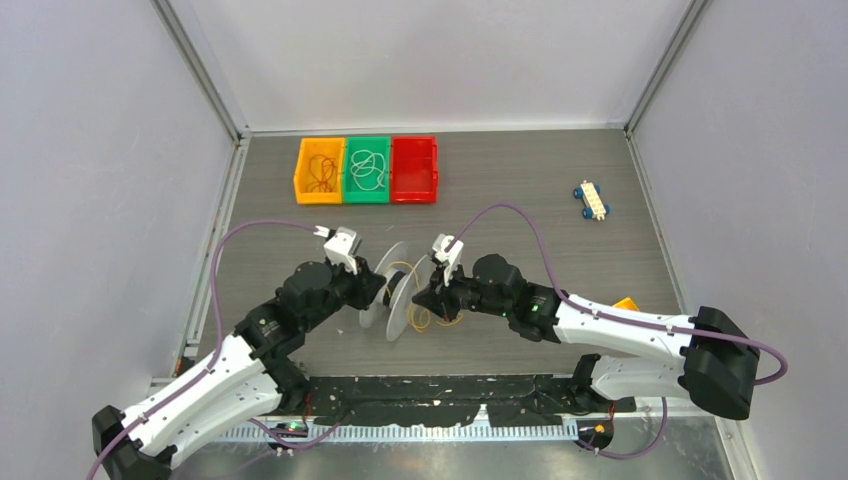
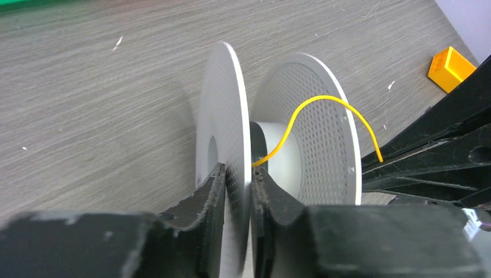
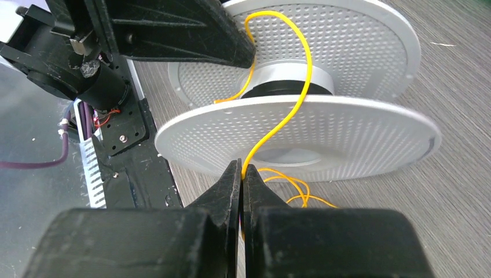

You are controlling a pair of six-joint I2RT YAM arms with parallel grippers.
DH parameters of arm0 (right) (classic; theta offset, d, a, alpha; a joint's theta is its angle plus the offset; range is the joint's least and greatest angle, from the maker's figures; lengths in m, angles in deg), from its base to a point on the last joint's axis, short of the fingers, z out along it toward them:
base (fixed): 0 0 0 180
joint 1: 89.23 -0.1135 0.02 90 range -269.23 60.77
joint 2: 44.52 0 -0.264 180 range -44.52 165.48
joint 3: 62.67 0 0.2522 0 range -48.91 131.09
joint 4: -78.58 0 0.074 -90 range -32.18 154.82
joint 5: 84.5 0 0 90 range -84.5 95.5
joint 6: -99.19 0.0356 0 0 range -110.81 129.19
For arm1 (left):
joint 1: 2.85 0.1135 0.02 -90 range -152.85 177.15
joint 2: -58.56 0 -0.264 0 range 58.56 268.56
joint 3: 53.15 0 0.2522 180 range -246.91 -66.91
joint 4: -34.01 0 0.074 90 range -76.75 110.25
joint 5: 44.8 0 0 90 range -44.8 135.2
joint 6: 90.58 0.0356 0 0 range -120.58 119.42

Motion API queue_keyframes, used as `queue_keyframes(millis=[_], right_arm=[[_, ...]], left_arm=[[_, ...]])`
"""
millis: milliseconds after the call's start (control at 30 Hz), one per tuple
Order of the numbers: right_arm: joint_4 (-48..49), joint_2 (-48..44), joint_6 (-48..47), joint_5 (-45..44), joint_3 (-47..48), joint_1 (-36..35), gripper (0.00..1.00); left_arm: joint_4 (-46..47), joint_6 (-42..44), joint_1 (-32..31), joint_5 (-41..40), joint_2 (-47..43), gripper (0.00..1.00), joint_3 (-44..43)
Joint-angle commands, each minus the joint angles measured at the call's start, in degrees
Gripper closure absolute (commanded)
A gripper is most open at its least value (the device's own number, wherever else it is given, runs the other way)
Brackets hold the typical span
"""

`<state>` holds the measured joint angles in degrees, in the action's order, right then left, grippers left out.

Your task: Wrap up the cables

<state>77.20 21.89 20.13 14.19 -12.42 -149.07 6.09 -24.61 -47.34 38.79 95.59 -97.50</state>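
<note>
The spool's near disc (image 2: 222, 116) runs slanted through my left gripper's fingers. I should open that gripper and take the disc's rim (image 2: 244, 107) straight on before wrapping the yellow cable.
A grey spool (image 1: 398, 292) with two perforated flanges stands on edge at the table's middle. My left gripper (image 2: 237, 174) is shut on its near flange (image 2: 223, 104), one finger on each face. The thin yellow cable (image 2: 324, 101) arcs from the spool's hub over to my right gripper (image 3: 241, 168). That gripper is shut on the cable (image 3: 301, 87) just below the other flange (image 3: 347, 127). Loose yellow loops (image 3: 295, 188) lie on the table under the spool. In the top view both grippers, left (image 1: 378, 290) and right (image 1: 425, 295), flank the spool.
Yellow (image 1: 320, 170), green (image 1: 367, 168) and red (image 1: 414, 168) bins sit at the back left, the first two holding thin wires. A small toy car (image 1: 591, 200) lies at the back right. An orange block (image 1: 625, 303) rests by the right arm. Black base plate (image 1: 450, 390) lines the near edge.
</note>
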Motion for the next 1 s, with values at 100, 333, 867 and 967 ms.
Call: queue_keyframes(millis=[100,333,867,967], right_arm=[[0.2,-0.5,1.0,-1.6,1.0,-0.2,0.9],[-1.5,-1.3,0.9,-5.0,1.7,-0.1,0.91],[-1.0,-6.1,0.4,-2.4,1.5,-0.1,0.95],[-1.7,-7.3,-0.9,-3.6,1.8,-0.1,0.95]], left_arm=[[2.6,0.5,0.2,-0.3,1.5,0.97,-2.3],[-0.3,-0.7,0.2,-1.0,3.2,1.0,-5.3],[-1.9,2.6,0.2,3.4,0.9,0.86,-6.0],[-0.9,2.8,0.2,1.5,3.0,1.0,-7.0]])
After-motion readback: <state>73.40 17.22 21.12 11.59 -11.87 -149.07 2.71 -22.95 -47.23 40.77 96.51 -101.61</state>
